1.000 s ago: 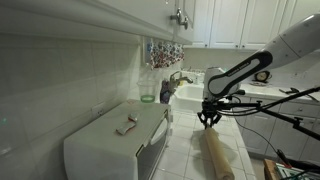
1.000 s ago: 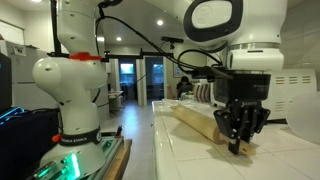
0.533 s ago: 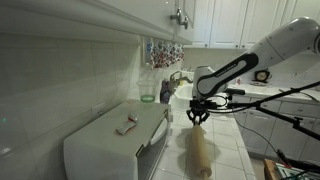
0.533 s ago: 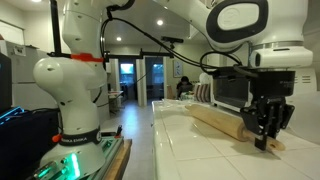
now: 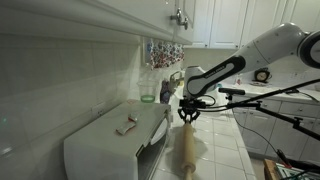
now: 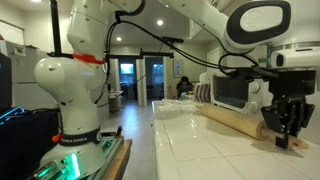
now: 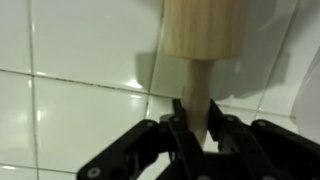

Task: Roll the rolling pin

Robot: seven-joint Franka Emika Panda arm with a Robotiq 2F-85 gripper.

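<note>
The rolling pin (image 5: 189, 152) is next to the microwave, so the robot's gripper should stay on its handle and roll it back toward the open counter edge (image 5: 236, 152).
The rolling pin (image 5: 187, 150) is a long tan wooden cylinder lying on the white tiled counter; it also shows in an exterior view (image 6: 232, 119) and in the wrist view (image 7: 205, 30). My gripper (image 5: 188, 115) stands over the pin's far end, fingers pointing down. In the wrist view the gripper (image 7: 198, 122) is shut on the pin's narrow handle (image 7: 197, 88), one finger on each side. In an exterior view the gripper (image 6: 289, 133) is at the pin's right end, close to the counter.
A white toaster oven (image 5: 115, 143) stands beside the pin, with a small object on top. A sink area with a faucet (image 5: 176, 78) and a green cup (image 5: 165, 93) lies behind. The counter edge (image 6: 160, 140) runs along the robot base side.
The gripper and the pin's held end have moved sideways across the counter toward the toaster oven. The pin has shifted with it.
</note>
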